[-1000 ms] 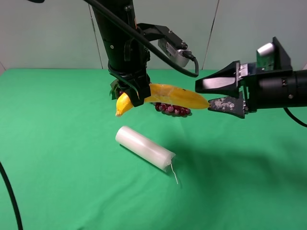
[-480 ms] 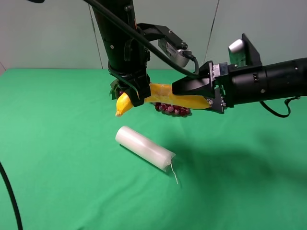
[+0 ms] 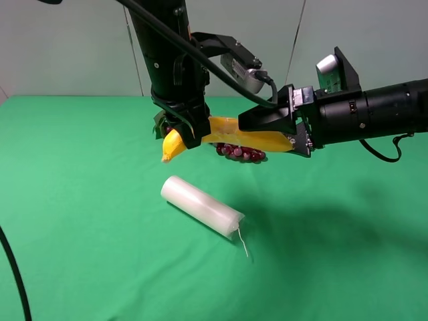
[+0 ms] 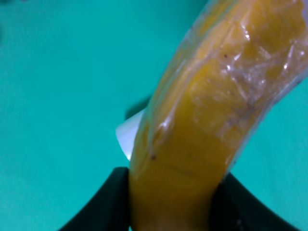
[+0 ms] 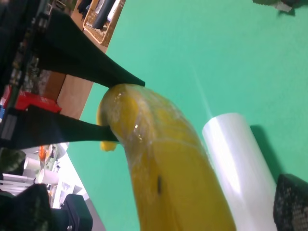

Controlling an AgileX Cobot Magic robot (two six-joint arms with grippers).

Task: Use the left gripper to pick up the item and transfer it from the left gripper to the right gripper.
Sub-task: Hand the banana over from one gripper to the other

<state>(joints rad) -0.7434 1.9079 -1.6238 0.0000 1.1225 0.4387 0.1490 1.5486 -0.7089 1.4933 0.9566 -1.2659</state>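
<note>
Leaves and dark red grapes [image 3: 241,153] are showing past the yellow banana [image 3: 224,129], so I should expect a long, joined bunch of grapes hidden behind the banana.
The yellow banana [image 3: 249,138] hangs level above the green cloth. My left gripper [image 3: 188,136] is shut on its left part, with the stub end sticking out to the left. The left wrist view shows the banana [image 4: 202,120] clamped between the black fingers [image 4: 103,202]. My right gripper [image 3: 267,136] has come in from the right. Its jaws stand apart, one above and one below the banana's right end. The right wrist view shows the banana [image 5: 168,163] close up, one own finger [image 5: 291,202] at its side, and the left fingers [image 5: 82,62] gripping the far end.
A white plastic-wrapped roll [image 3: 200,206] lies on the green cloth [image 3: 80,221] below the banana. It also shows in the right wrist view [image 5: 240,154]. A dark red grape bunch [image 3: 241,153] lies on the cloth behind, under the banana. Black cables loop from the left arm.
My right gripper has moved left from beyond the banana's tip until its jaws straddle the right end. The left gripper and banana have not moved.
</note>
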